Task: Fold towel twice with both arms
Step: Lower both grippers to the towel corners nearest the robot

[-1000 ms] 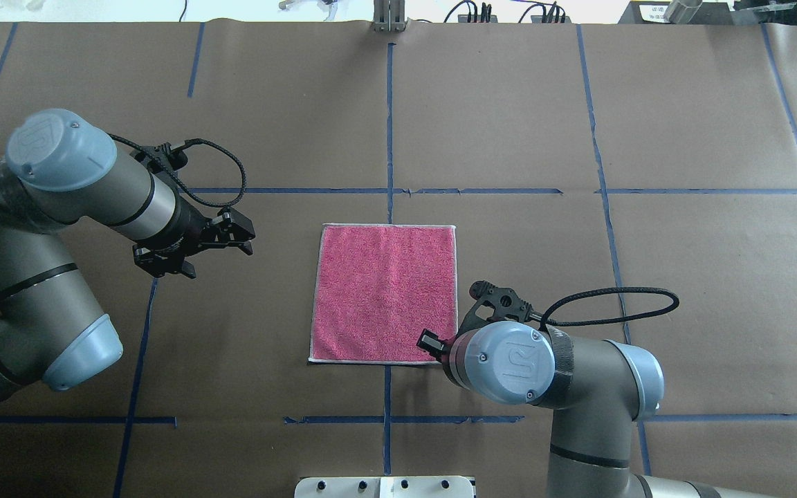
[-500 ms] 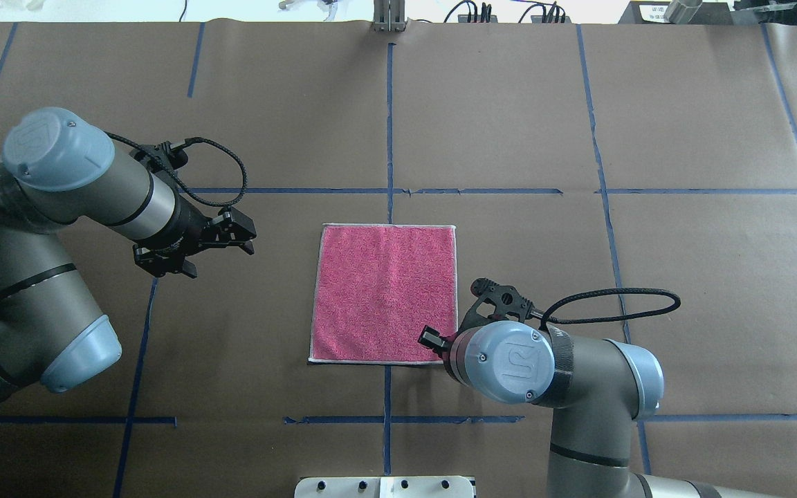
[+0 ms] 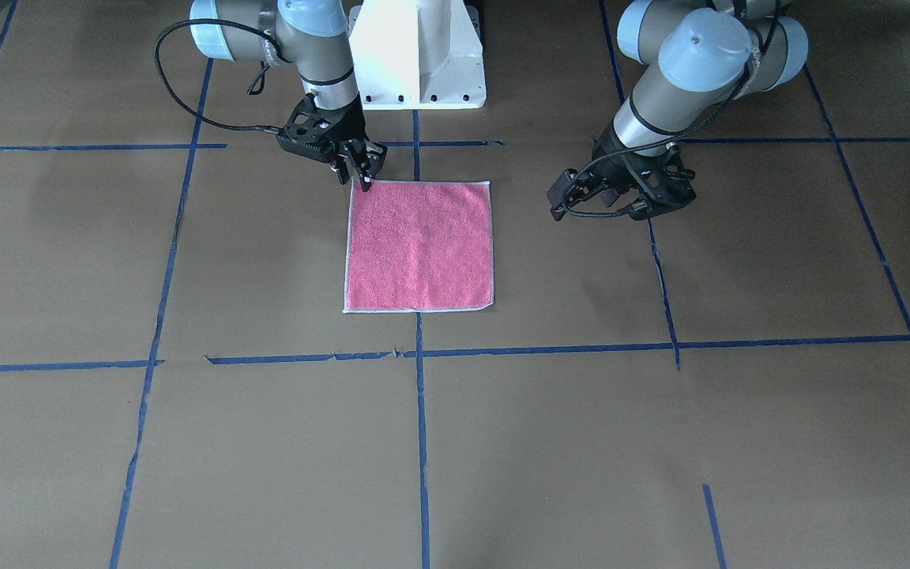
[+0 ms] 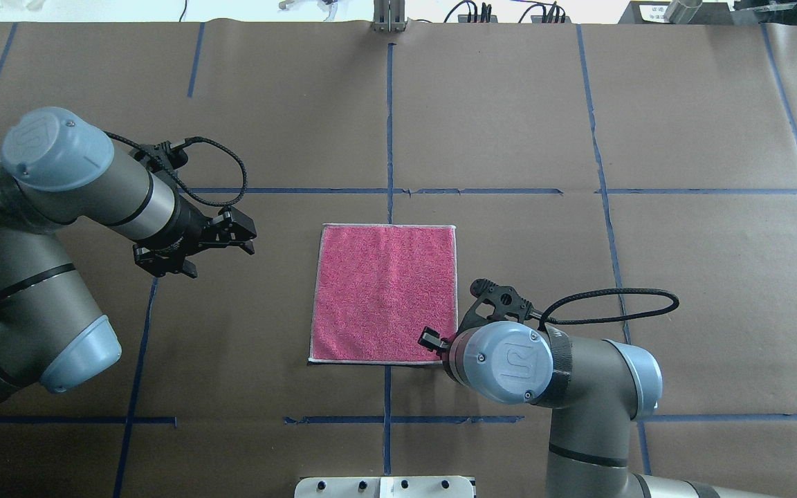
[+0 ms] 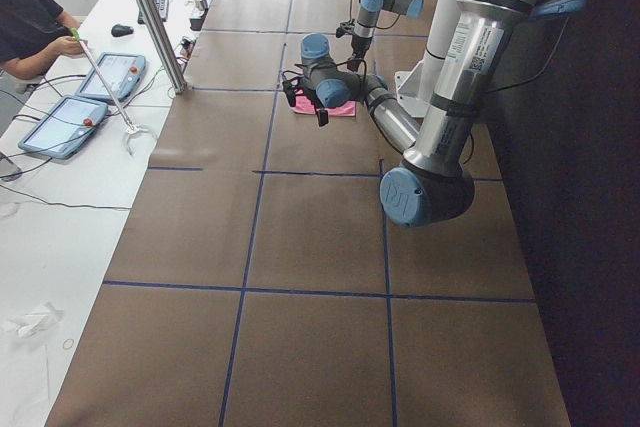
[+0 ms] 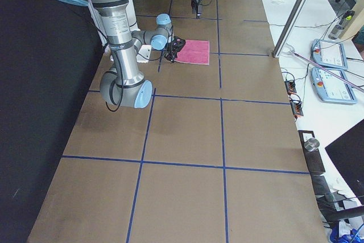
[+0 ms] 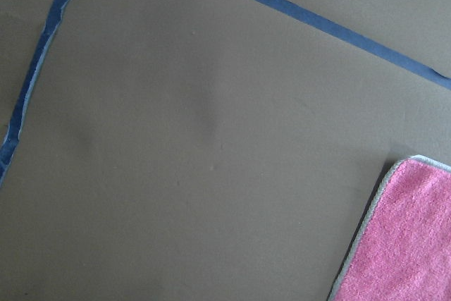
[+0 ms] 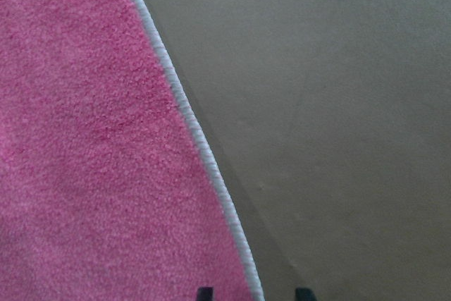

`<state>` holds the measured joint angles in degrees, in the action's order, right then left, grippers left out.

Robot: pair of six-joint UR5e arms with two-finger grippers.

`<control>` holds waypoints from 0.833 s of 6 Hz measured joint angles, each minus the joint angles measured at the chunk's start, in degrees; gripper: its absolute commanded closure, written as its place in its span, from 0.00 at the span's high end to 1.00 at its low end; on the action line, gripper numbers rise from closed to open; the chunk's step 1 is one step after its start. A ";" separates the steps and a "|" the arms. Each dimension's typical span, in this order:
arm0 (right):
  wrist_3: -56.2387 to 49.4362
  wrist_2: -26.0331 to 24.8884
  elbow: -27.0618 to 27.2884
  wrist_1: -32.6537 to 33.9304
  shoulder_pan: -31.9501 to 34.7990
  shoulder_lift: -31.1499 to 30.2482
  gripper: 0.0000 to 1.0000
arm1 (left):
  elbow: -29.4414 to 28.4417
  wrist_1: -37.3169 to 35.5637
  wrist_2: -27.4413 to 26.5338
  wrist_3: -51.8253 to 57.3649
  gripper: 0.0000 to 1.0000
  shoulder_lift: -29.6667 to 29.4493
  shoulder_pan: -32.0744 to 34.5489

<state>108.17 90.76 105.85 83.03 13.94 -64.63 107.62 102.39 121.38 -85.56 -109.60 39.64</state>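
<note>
The towel is spread flat with matching straight white edges (image 3: 418, 311), so the gripped half (image 3: 421, 210) will fold over and cover all of the pink when I bring it across.
The towel (image 4: 385, 292) lies flat on the brown table, pink face up, with white edging; it also shows in the front-facing view (image 3: 419, 246). My right gripper (image 4: 438, 344) is low at the towel's near right corner (image 3: 362, 174). In the right wrist view its fingertips (image 8: 204, 292) stand apart astride the towel's edge (image 8: 211, 167), but it is half shut and closing. My left gripper (image 4: 232, 235) hovers to the left of the towel, apart from it, and looks open and empty (image 3: 629, 197). The left wrist view shows only the towel's far left corner (image 7: 409, 237).
Blue tape lines (image 4: 389, 131) divide the brown paper table into squares. The white pedestal base (image 3: 419, 55) stands at the robot's side. Tablets and cables lie beyond the far edge (image 6: 327, 55). A person sits at the far side (image 5: 35, 22).
Almost nothing has moved. The right wrist has shifted a hair at the towel's corner; the left arm has stayed in place.
</note>
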 measured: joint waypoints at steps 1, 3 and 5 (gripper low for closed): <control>-0.04 0.02 0.03 -0.04 -0.02 0.02 0.43 | 0.07 0.00 -0.03 0.02 1.00 0.00 0.00; -0.09 0.19 0.05 -0.06 -0.05 0.03 0.09 | 0.19 0.00 -0.08 -0.03 1.00 0.02 0.00; -0.21 0.48 0.39 -0.06 0.05 -0.04 0.00 | 0.28 -0.09 -0.29 -2.11 1.00 -0.34 -0.19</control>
<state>107.96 91.25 106.24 82.97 13.98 -64.66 107.90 102.30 121.08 -87.67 -109.94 39.45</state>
